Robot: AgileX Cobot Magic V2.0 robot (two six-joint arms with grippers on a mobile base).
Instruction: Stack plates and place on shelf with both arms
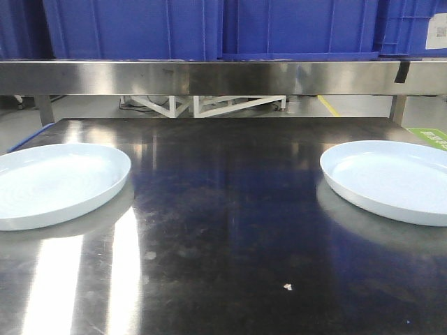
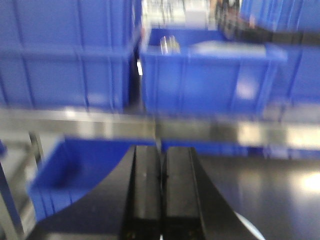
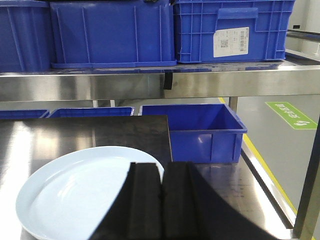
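The flat plate point(image 1: 59, 184) will rise off the dark steel tabletop point(image 1: 126, 255) when I lift it by its rim with my left gripper, because it lies there with nothing on top of it.
Two pale bluish-white plates lie apart on the dark steel tabletop, the left plate point(image 1: 56, 181) and the right plate point(image 1: 391, 178). Behind them runs the shelf's shiny front rail point(image 1: 223, 77). Neither gripper shows in the front view. In the right wrist view my right gripper point(image 3: 161, 167) is shut and empty, hovering over the near right rim of the right plate point(image 3: 75, 195). The left wrist view is blurred. There my left gripper point(image 2: 161, 149) is shut and empty, with a sliver of the left plate point(image 2: 248, 228) at its lower right. It faces the shelf rail point(image 2: 200, 131).
Big blue crates point(image 1: 133, 28) fill the shelf top above the rail. Lower blue bins point(image 3: 205, 130) stand beyond the tabletop's far right edge. A steel post point(image 3: 307, 200) rises at the table's right side. A small white speck point(image 1: 286, 286) lies on the tabletop point(image 1: 223, 209).
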